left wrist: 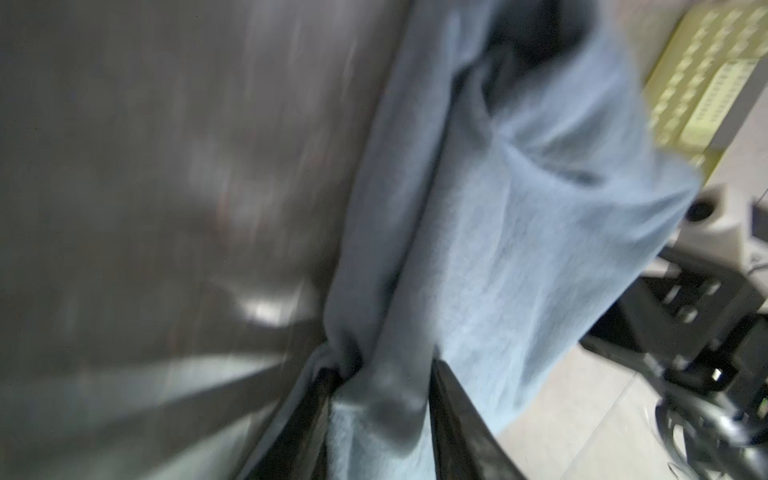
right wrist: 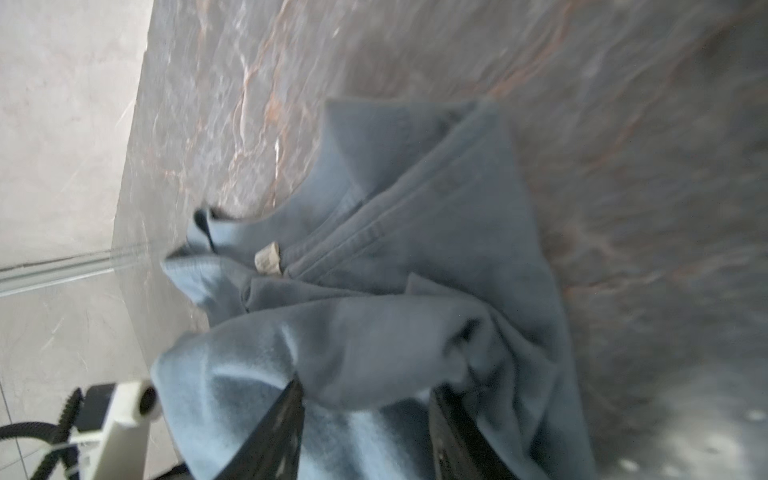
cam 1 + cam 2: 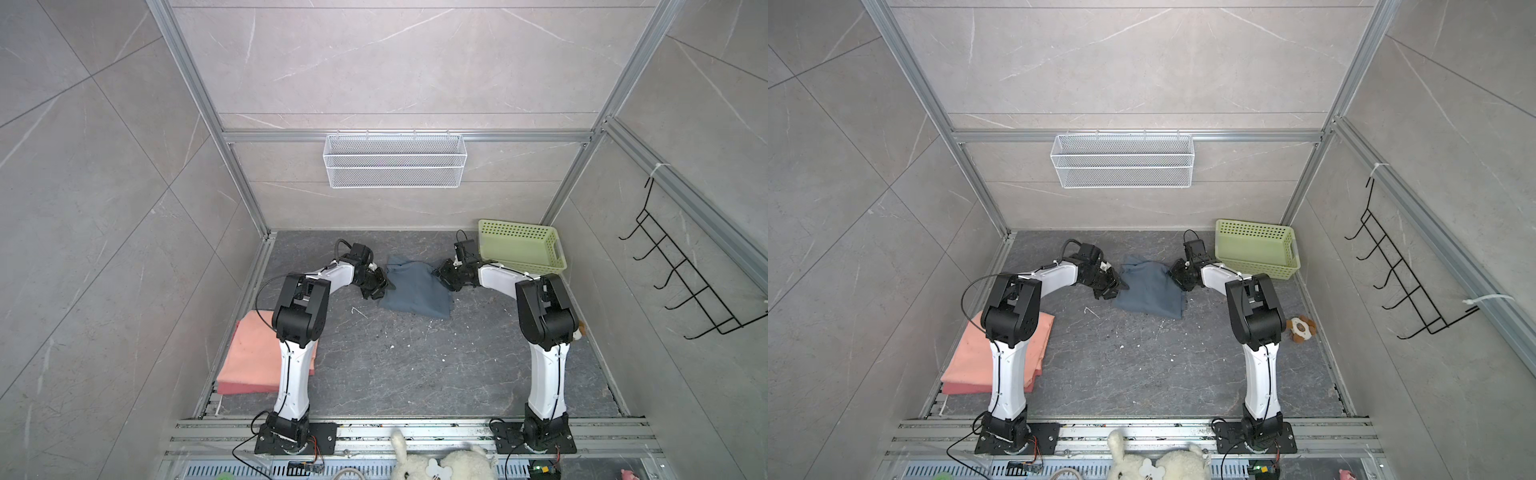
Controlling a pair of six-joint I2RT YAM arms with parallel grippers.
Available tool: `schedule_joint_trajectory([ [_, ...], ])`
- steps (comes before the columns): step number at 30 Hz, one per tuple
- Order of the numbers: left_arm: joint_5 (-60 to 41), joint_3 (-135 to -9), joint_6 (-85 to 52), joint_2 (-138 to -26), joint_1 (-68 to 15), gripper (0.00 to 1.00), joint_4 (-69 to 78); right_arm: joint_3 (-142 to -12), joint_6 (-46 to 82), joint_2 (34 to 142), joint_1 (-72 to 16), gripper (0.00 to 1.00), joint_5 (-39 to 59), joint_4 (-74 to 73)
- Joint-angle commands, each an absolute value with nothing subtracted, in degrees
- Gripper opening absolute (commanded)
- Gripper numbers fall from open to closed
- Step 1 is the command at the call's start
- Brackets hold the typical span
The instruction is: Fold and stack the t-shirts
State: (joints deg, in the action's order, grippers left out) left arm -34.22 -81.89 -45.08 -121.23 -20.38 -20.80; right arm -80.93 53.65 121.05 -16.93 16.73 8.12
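My left gripper and my right gripper should pull the bunched fold (image 1: pixel 400 328) back toward me to make the t-shirt square, because the slate blue-grey t-shirt's near edge (image 3: pixel 416 313) slants.
A slate blue-grey t-shirt (image 3: pixel 415 291) (image 3: pixel 1150 291) lies folded in a rough rectangle at the back middle of the dark table. My left gripper (image 3: pixel 380 286) (image 3: pixel 1115 286) is at its left edge. In the left wrist view, which is blurred, the gripper (image 1: pixel 380 370) has a bunched fold of the shirt (image 1: pixel 519 208) filling the gap between its fingers. My right gripper (image 3: pixel 442 276) (image 3: pixel 1177 274) is at the shirt's right edge. Its jaws (image 2: pixel 365 386) stand apart, with a fold of the shirt held between them. Salmon-pink t-shirts (image 3: pixel 253 353) (image 3: pixel 971 357) lie folded in a stack at the front left, partly behind the left arm.
A pale green perforated basket (image 3: pixel 519 245) (image 3: pixel 1254 247) stands at the back right, just behind the right arm. A small brown-and-white plush toy (image 3: pixel 1302 328) lies by the right wall. A white wire basket (image 3: pixel 395 160) hangs on the back wall and a black hook rack (image 3: pixel 685 282) on the right wall.
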Motion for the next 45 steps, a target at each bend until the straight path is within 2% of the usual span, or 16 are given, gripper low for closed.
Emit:
schedule_joint_trajectory([
  [1, -31.81, -72.51, -47.14, -112.97, -20.85, 0.4, -21.47, -74.04, 51.42, 119.57, -19.86, 0.51, 17.63, 14.09],
  [5, -30.49, -60.08, -49.22, -102.79, -21.82, 0.41, -21.4, -65.32, 50.91, 114.04, -22.34, 0.51, 18.16, 12.76],
  [9, -27.56, -51.33, -50.67, -91.58, -22.24, 0.5, -22.71, -58.46, 50.69, 106.95, -22.65, 0.53, 16.25, 10.69],
  [14, -26.11, -52.86, -50.49, -84.53, -21.81, 0.6, -24.61, -62.04, 48.98, 102.69, -22.52, 0.56, 15.51, 13.54],
  [26, -31.28, -75.1, -51.37, -106.39, -21.29, 0.6, -23.82, -67.32, 58.03, 106.19, -21.19, 0.6, 17.31, 12.13],
  [35, -33.4, -77.08, -54.82, -112.35, -20.04, 0.55, -21.56, -70.58, 61.01, 111.02, -21.2, 0.58, 17.38, 13.8],
  [39, -33.88, -77.64, -54.65, -114.24, -19.46, 0.47, -21.52, -71.7, 61.18, 112.9, -21.14, 0.5, 17.29, 14.65],
  [42, -35.34, -77.92, -55.71, -115.7, -18.82, 0.27, -19.6, -72.72, 60.67, 113.96, -21.16, 0.26, 17.53, 15.2],
  [45, -35.5, -78.47, -55.85, -115.8, -18.63, 0.06, -18.92, -73.31, 59.75, 114.05, -21.2, 0.13, 17.99, 15.46],
])
